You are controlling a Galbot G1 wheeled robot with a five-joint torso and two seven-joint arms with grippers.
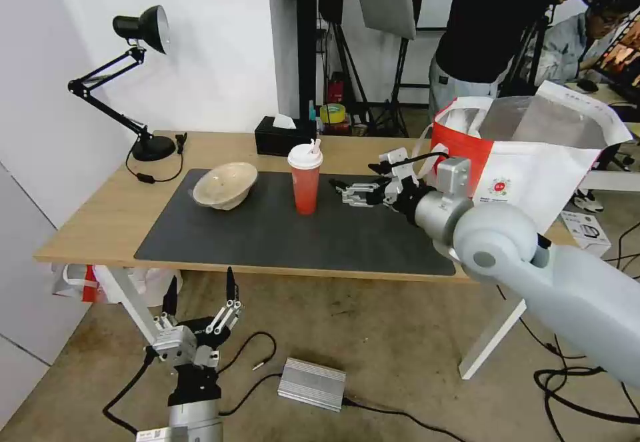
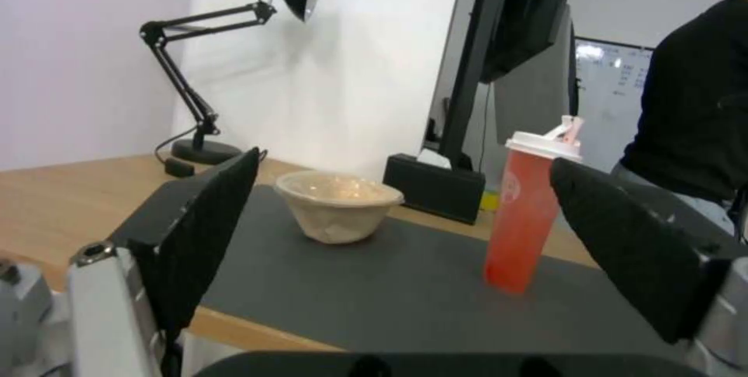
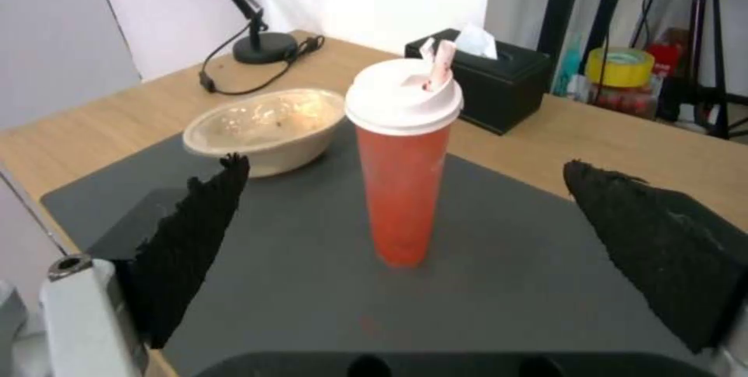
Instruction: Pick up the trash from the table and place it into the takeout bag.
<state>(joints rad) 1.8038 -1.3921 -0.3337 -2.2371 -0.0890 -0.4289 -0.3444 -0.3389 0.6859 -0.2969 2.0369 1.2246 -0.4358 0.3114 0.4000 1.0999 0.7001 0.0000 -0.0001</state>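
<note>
The cup's side looks thin and cloudy, so I expect the sides of the tall red drink cup point(image 1: 305, 179) to squeeze deeply inward below the lid when I grip and lift it.
On the table point(image 1: 93, 222), the trash I see is a tall red drink cup point(image 1: 305, 179) with a white lid and a shallow beige bowl point(image 1: 225, 185), both on the dark mat point(image 1: 300, 239). The cup stands upright; the bowl sits flat to its left. My right gripper point(image 1: 335, 187) hovers open just right of the cup, fingers pointing at it; in the right wrist view the cup point(image 3: 404, 161) stands ahead between the fingers point(image 3: 195, 237), untouched. The white and red takeout bag point(image 1: 533, 155) stands open at the table's right end. My left gripper point(image 1: 200, 282) is open, low before the table's front edge.
A black desk lamp point(image 1: 143, 29) and its cord occupy the table's back left, a black tissue box point(image 1: 283, 137) the back edge. A small red-and-white plastic bag point(image 1: 100, 282) hangs under the left end. A silver box point(image 1: 311, 383) and cables lie on the floor. People stand behind the bag.
</note>
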